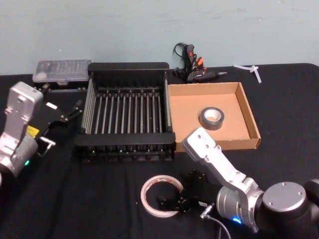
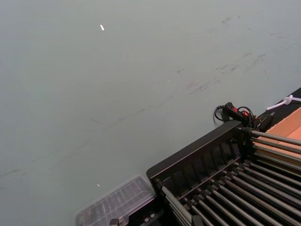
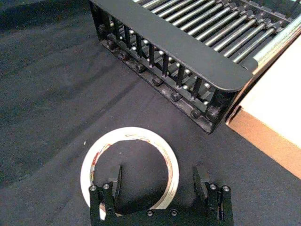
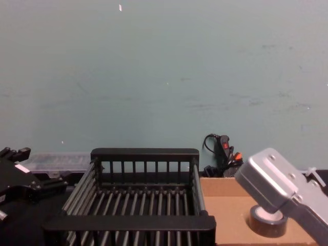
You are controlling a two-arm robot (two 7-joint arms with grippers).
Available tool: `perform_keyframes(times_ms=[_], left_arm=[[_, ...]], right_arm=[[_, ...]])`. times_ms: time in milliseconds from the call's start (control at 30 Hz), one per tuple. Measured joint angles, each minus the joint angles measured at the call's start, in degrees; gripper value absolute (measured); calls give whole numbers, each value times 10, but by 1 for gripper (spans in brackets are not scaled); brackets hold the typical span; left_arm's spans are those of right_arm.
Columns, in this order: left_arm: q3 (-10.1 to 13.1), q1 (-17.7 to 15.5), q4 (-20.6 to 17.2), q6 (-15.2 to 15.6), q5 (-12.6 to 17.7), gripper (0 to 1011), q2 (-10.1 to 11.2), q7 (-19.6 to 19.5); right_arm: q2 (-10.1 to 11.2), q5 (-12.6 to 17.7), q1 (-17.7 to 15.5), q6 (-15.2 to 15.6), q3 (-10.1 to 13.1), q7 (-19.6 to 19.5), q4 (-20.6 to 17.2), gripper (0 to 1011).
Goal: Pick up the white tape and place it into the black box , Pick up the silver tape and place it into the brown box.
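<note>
The white tape point(image 3: 172, 165) is wider than the gaps point(image 4: 137, 207) between the black box's bars, so it will come to rest flat across them once I let go of it.
The white tape point(image 1: 145, 196) lies flat on the black table in front of the black box point(image 1: 128, 67). My right gripper point(image 3: 158, 176) is open and low over it. One finger point(image 3: 115, 180) is inside the roll's hollow point(image 3: 131, 132) and the other stands outside its rim, so one side of the ring is between them. In the head view that gripper point(image 1: 174, 201) sits at the roll's right side. The silver tape point(image 1: 212, 118) lies inside the brown box point(image 1: 187, 107), also seen from the chest point(image 4: 269, 221). My left gripper point(image 1: 70, 115) is parked left of the black box.
The black box point(image 3: 174, 47) and brown box point(image 3: 263, 141) stand side by side just beyond the roll. A clear plastic case point(image 1: 62, 71), a glue gun point(image 1: 192, 64) and a white plastic piece point(image 1: 251, 69) lie along the back edge.
</note>
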Motion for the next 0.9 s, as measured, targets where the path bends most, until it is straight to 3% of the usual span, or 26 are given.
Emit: perform_keyframes(times_ms=[533,767,900], left_arm=[[0,0,0,0,0,1001,0,0],[0,0,0,0,0,1001,0,0],[0,0,0,0,0,1001,0,0]], right_arm=[[-2,-3,1,0,0,-1,2,1002],[-2,-3,1,0,0,-1,2,882],[-2,-2,1,0,0,-1,2,758]])
